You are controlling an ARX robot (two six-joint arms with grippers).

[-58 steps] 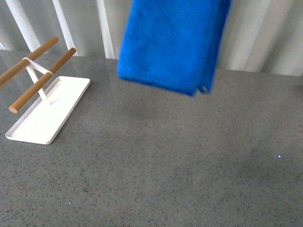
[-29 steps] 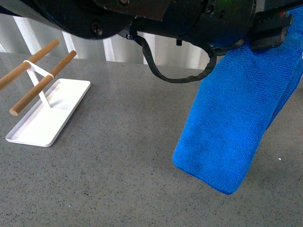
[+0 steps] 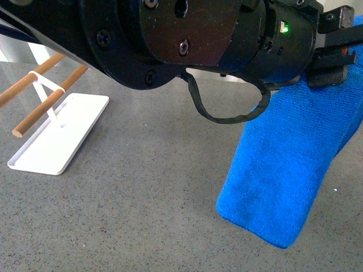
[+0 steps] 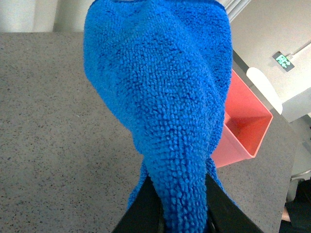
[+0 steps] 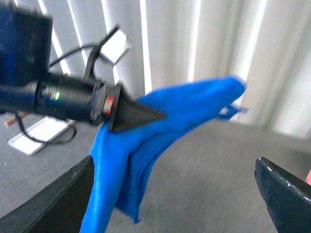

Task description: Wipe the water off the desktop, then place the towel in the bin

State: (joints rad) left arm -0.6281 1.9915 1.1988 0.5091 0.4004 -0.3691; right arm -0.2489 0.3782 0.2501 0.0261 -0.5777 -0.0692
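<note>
My left gripper has the towel's thick fold (image 5: 201,101) sticking out sideways past it, so I expect the towel to stay bunched like a pad when I wipe the desktop.
The bright blue towel (image 3: 289,164) hangs from my left gripper at the right of the front view, its lower end low over the speckled dark grey desktop (image 3: 142,187). My left arm fills the top of that view. In the left wrist view my left gripper (image 4: 179,204) is shut on the towel (image 4: 165,97), which bulges out between the black fingers. A red bin (image 4: 240,126) stands on the desktop just beyond the towel. My right gripper (image 5: 175,194) is open and empty, its fingers wide apart, with the towel (image 5: 146,131) and my left arm (image 5: 68,99) in front of it.
A white tray (image 3: 57,139) with a rack of two wooden rods (image 3: 48,99) stands at the left of the desktop. White vertical blinds (image 5: 204,48) run behind the desk.
My left arm has swung across the top of the front view. The towel went from high at the back to hanging low at the right, then shifted slightly further right.
</note>
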